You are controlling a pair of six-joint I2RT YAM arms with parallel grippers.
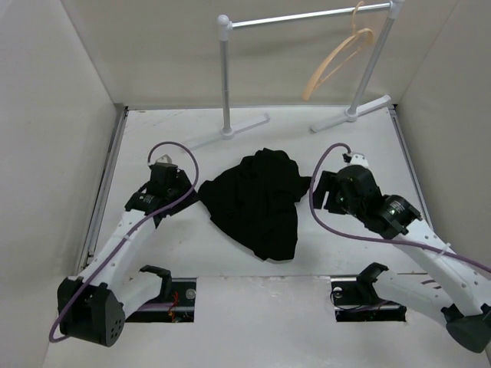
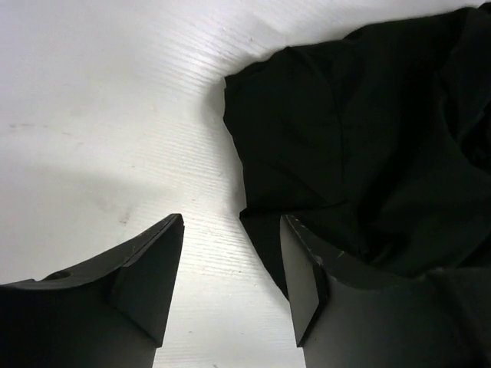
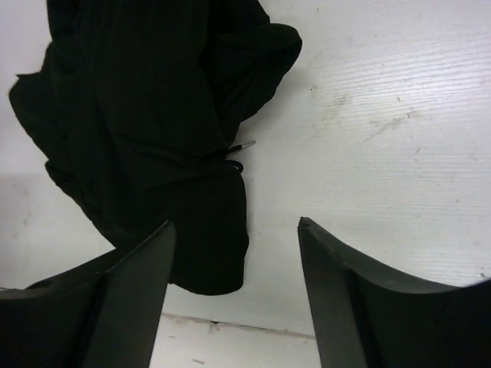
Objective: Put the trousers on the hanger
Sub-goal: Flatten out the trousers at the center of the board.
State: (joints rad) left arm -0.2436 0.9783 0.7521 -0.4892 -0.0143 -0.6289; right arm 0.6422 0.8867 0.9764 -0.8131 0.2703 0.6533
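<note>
The black trousers (image 1: 257,215) are bunched up in overlapping folds (image 1: 272,165), so I expect the heap to stretch out into a long span when I pull its edges apart.
The black trousers (image 1: 259,201) lie crumpled in a heap in the middle of the white table. The tan wooden hanger (image 1: 337,55) hangs by its hook from the rail at the back right. My left gripper (image 1: 186,201) is open and empty, low at the heap's left edge; the left wrist view shows bare table between its fingers (image 2: 232,253) and cloth (image 2: 368,146) beside the right finger. My right gripper (image 1: 316,193) is open and empty at the heap's right edge; its wrist view (image 3: 234,245) shows a fold of cloth (image 3: 153,123) by the left finger.
A white-and-silver garment rail (image 1: 307,15) stands at the back on two posts (image 1: 225,84) with flat feet on the table. White walls close in the left, right and back. Two dark cut-outs (image 1: 173,295) sit at the near edge by the arm bases.
</note>
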